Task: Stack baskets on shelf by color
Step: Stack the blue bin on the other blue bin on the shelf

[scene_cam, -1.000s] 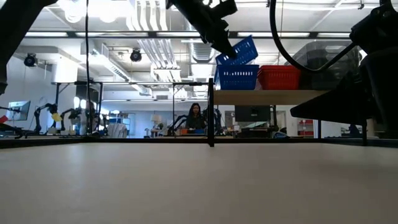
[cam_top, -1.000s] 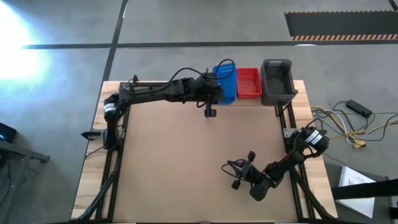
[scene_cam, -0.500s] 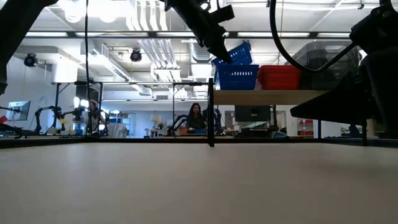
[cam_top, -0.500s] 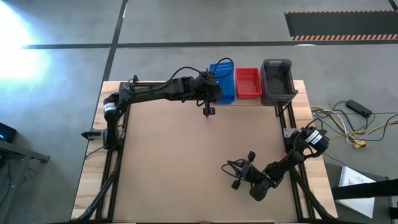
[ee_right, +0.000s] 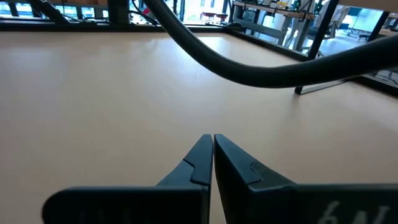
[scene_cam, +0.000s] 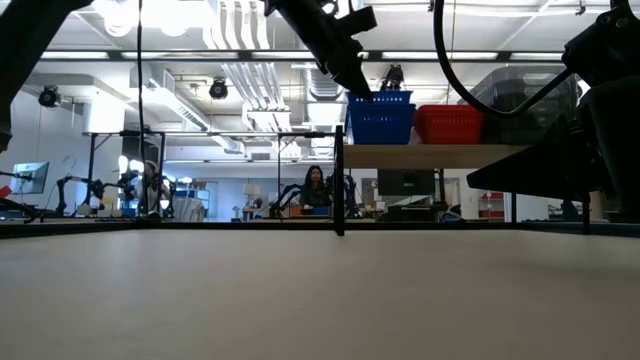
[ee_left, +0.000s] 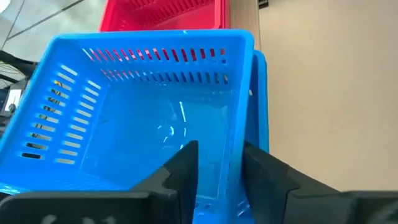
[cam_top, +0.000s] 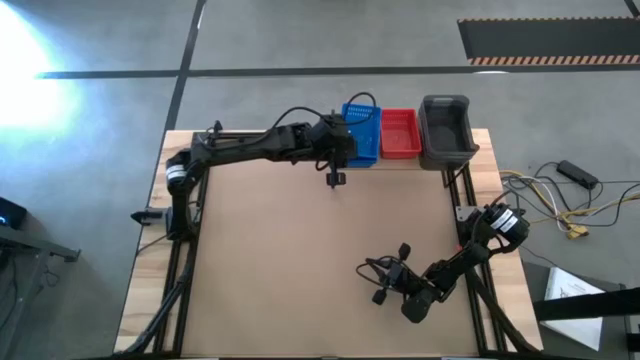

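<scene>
The upper blue basket [scene_cam: 380, 97] is sitting too high in the lower blue basket, so the robot's left gripper, which has already released the upper basket's side [ee_left: 238, 127], should next press down on the upper basket to push it into the lower one before the gripper moves away.
Two blue baskets [cam_top: 362, 134] sit nested at the left end of the light-wood shelf [scene_cam: 430, 154]. A red basket [cam_top: 399, 133] stands beside them, and a grey basket [cam_top: 446, 130] is at the right end. In the low view the blue stack [scene_cam: 380, 118] sits level on the board. My left gripper [ee_left: 221, 165] is part open at the upper blue basket [ee_left: 149, 106], reaching in from the table's left. The lower blue basket's rim [ee_left: 261, 87] shows just outside it. My right gripper [ee_right: 212, 155] is shut and waits low over the table just right of its middle [cam_top: 385, 282]. My left gripper straddles a side wall of the upper blue basket [ee_left: 237, 149], near the rim. One finger [ee_left: 184, 167] is inside the basket and the other [ee_left: 264, 174] is outside. The fingers slant down from above. The basket sits level, nested in the lower blue one.
A black upright post [scene_cam: 340, 180] stands at the shelf's left end, just under my left arm. Broad bare tabletop [cam_top: 300, 250] lies between the shelf and the right arm. A thick black cable [ee_right: 261, 71] crosses the right wrist view.
My left gripper has opened partway, releasing the upper blue basket. The basket was tilted with one end raised above the lower blue basket. It has now come down level and nested into it.
</scene>
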Motion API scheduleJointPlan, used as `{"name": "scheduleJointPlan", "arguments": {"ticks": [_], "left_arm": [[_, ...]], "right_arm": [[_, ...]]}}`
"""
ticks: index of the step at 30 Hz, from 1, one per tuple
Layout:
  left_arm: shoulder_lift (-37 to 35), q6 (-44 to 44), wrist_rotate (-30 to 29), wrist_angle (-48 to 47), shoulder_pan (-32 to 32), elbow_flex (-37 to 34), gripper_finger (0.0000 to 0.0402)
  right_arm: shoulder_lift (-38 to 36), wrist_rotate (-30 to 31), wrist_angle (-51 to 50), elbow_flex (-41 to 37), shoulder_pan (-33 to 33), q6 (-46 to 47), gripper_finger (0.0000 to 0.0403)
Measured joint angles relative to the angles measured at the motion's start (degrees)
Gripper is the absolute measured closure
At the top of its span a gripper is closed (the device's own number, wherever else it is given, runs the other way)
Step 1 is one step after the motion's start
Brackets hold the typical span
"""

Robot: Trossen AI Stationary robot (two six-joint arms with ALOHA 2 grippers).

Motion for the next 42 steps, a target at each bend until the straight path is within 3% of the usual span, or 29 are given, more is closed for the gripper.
{"name": "scheduleJointPlan", "arguments": {"ticks": [18,36,42], "left_arm": [[-0.7,0.4,0.9,0.0,-0.4,0.2,0.0397],[-1.9,-0.1,2.3,0.7,-1.3,-1.7,0.0393],[-1.9,-0.1,5.9,2.7,-1.2,-1.8,0.0342]], "right_arm": [[0.0,0.0,0.0,0.0,0.0,0.0,0.0394],[0.0,0.0,0.0,0.0,0.0,0.0,0.0394],[0.0,0.0,0.0,0.0,0.0,0.0,0.0394]]}}
